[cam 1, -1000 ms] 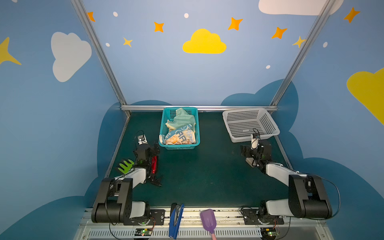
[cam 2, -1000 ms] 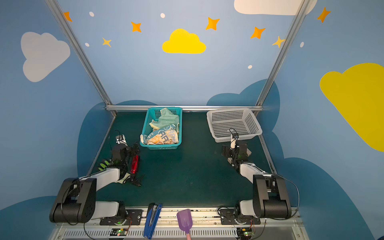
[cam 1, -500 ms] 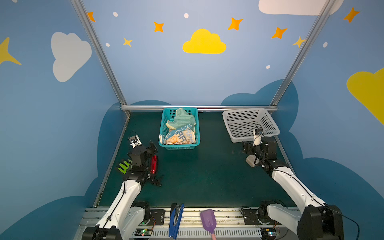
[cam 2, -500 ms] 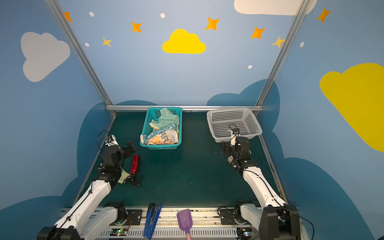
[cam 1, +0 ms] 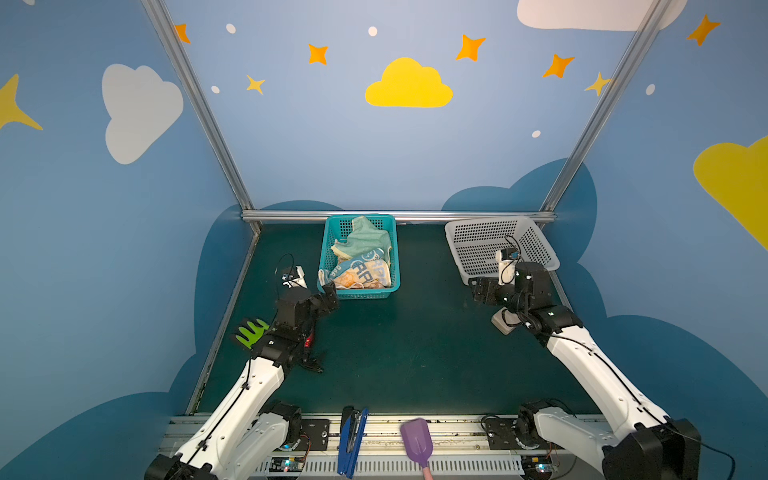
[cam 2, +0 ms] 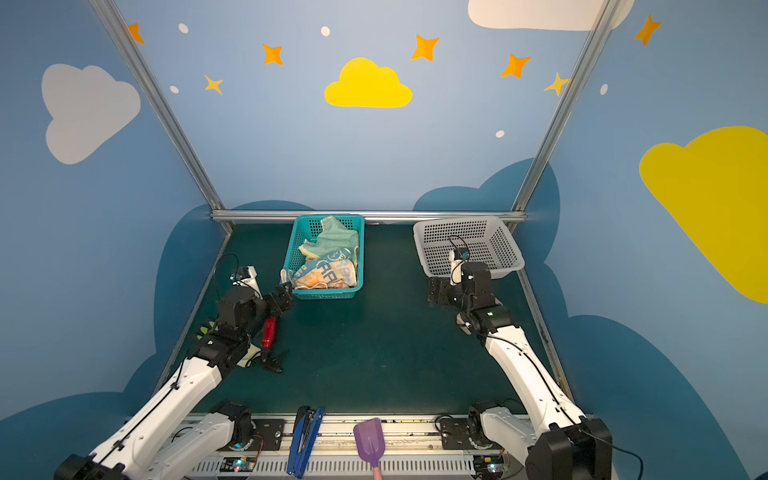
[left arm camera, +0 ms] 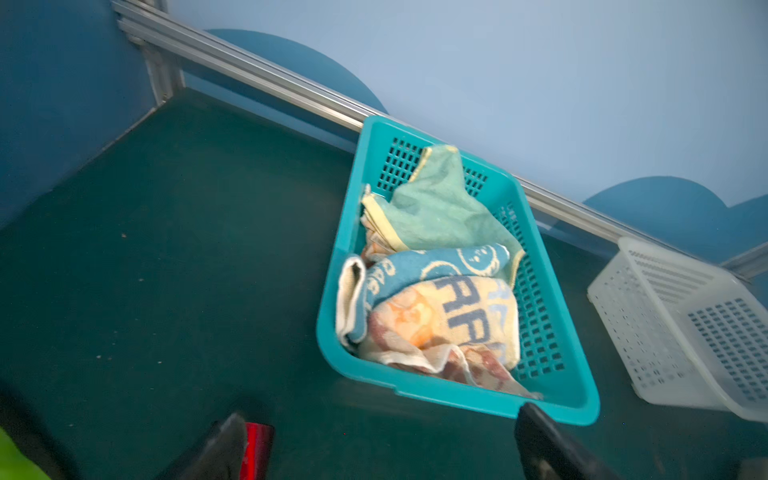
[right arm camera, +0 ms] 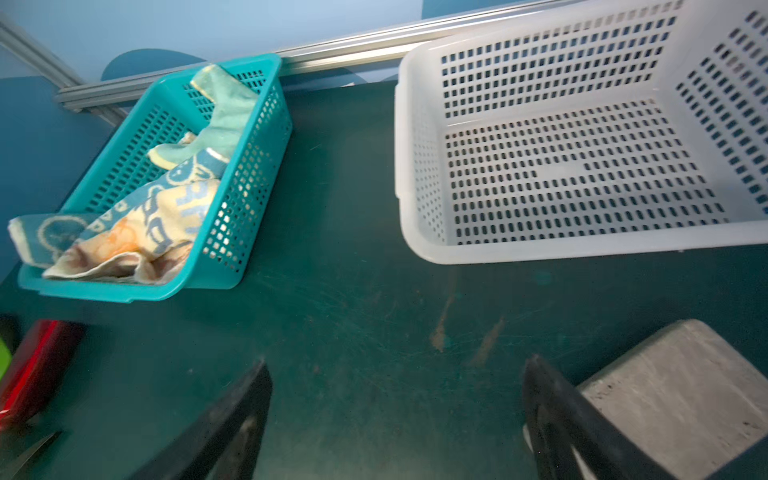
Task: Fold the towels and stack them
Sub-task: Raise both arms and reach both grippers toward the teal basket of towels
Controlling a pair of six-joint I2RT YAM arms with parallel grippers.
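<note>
The lettered towel's top fold (cam 1: 374, 270) is uncovered beside the blue towel, so the robot's left gripper should keep going into the teal basket and close on that fold.
The towels lie crumpled together in a teal basket (cam 1: 359, 294) at the back middle in both top views. A mint-green towel (left arm camera: 440, 208) sits at the far end, a blue one (left arm camera: 415, 268) across the middle, and an orange and grey lettered one (left arm camera: 457, 316) at the near end, where the blue one's white-edged end lies on the rim. My left gripper (cam 1: 328, 297) hovers open at the basket's near left corner, holding nothing. My right gripper (cam 1: 482, 291) stands open and empty over the mat, in front of the white basket.
An empty white basket (cam 1: 469, 245) stands at the back right. A grey block (right arm camera: 681, 395) lies just beside my right fingers. A green glove (cam 1: 251, 332) and a red-handled tool (cam 2: 269, 332) lie under my left arm. A blue stapler (cam 1: 351, 440) and purple scoop (cam 1: 417, 440) rest on the front rail.
Both arms have unfolded and reached forward. My left gripper has travelled toward the teal basket's near corner; my right gripper has lifted and moved inward before the white basket. Both stay open.
</note>
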